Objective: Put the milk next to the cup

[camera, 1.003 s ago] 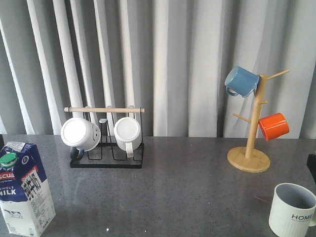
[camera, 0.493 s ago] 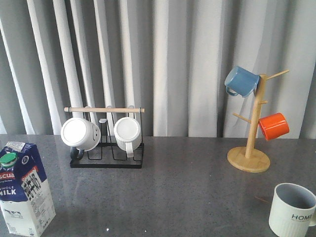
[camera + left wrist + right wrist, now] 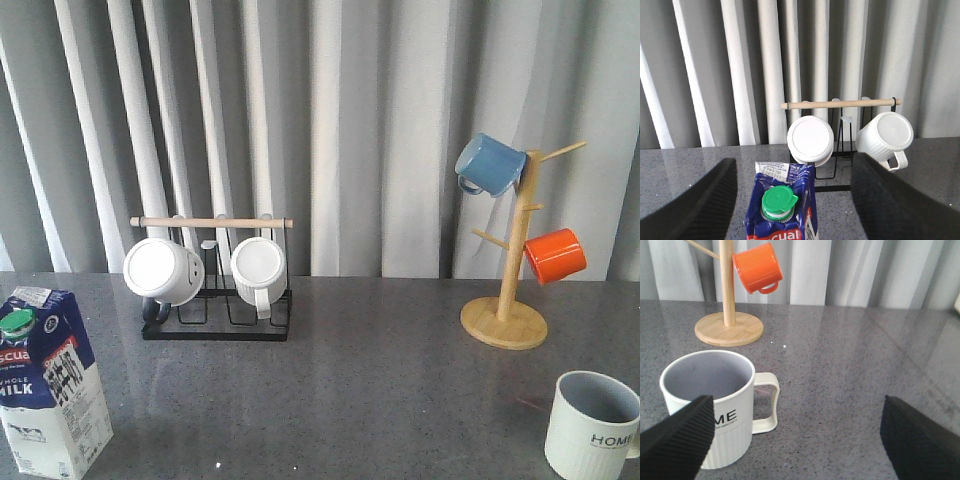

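Observation:
My right gripper should first grab the cup point(image 3: 591, 428) by its handle point(image 3: 774, 402) and move it to the middle, because the cup stands far across from the milk.
The milk point(image 3: 50, 385), a blue and white carton with a green cap, stands upright at the front left of the grey table. In the left wrist view the milk point(image 3: 782, 210) sits between the partly closed fingers of my left gripper point(image 3: 795, 220), which do not touch it. The cup point(image 3: 592, 425), a white mug lettered "HOME", stands at the front right. In the right wrist view the cup point(image 3: 710, 405) is just beyond one finger of my open, empty right gripper point(image 3: 797, 450). Neither gripper shows in the front view.
A black rack point(image 3: 215, 320) with a wooden bar holds two plain white mugs at the back left. A wooden mug tree point(image 3: 505, 320) at the back right carries a blue mug point(image 3: 490, 165) and an orange mug point(image 3: 553, 255). Grey curtains hang behind the table.
Dark parts of the arms that showed at the right and left edges of the front view have slipped out of view. The milk and the cup have not moved.

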`<state>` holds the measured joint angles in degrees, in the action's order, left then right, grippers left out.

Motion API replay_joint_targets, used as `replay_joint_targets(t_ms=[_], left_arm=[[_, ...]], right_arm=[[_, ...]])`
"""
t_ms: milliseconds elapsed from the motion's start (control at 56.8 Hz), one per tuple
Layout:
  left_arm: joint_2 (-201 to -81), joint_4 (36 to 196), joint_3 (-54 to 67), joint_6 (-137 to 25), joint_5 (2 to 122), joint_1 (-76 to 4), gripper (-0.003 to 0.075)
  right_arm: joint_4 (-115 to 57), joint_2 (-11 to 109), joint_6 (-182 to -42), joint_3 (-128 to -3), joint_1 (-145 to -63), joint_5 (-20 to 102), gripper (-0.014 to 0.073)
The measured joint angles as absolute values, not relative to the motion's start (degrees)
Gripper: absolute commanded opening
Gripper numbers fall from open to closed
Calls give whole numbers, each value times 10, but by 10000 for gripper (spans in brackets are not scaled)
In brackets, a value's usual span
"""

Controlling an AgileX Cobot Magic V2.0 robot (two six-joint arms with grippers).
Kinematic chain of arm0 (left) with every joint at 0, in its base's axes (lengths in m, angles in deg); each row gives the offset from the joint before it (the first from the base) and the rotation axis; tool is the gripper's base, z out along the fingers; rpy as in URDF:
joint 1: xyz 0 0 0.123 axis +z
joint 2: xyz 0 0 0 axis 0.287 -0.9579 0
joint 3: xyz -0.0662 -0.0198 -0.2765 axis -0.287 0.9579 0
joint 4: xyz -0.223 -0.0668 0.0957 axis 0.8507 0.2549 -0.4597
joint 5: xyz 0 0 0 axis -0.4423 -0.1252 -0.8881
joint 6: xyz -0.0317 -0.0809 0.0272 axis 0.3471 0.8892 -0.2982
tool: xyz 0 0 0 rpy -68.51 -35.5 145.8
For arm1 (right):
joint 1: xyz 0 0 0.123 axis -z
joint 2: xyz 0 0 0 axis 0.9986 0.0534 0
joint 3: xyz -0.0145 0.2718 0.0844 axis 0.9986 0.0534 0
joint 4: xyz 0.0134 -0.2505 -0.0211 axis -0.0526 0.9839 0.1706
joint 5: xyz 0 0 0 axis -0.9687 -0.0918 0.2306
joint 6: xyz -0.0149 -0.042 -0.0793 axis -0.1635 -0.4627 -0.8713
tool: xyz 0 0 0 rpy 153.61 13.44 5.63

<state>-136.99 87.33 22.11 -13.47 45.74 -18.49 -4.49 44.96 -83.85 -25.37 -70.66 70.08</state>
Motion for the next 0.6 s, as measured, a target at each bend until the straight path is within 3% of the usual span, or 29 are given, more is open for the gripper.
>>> replay_joint_targets(t_ms=[211, 598], left_arm=[[-1370, 873, 221, -135, 457, -185, 459], [-1370, 873, 221, -135, 457, -185, 459]], right_arm=[[74, 538, -708, -254, -653, 783, 632], [96, 689, -850, -254, -642, 924, 613]])
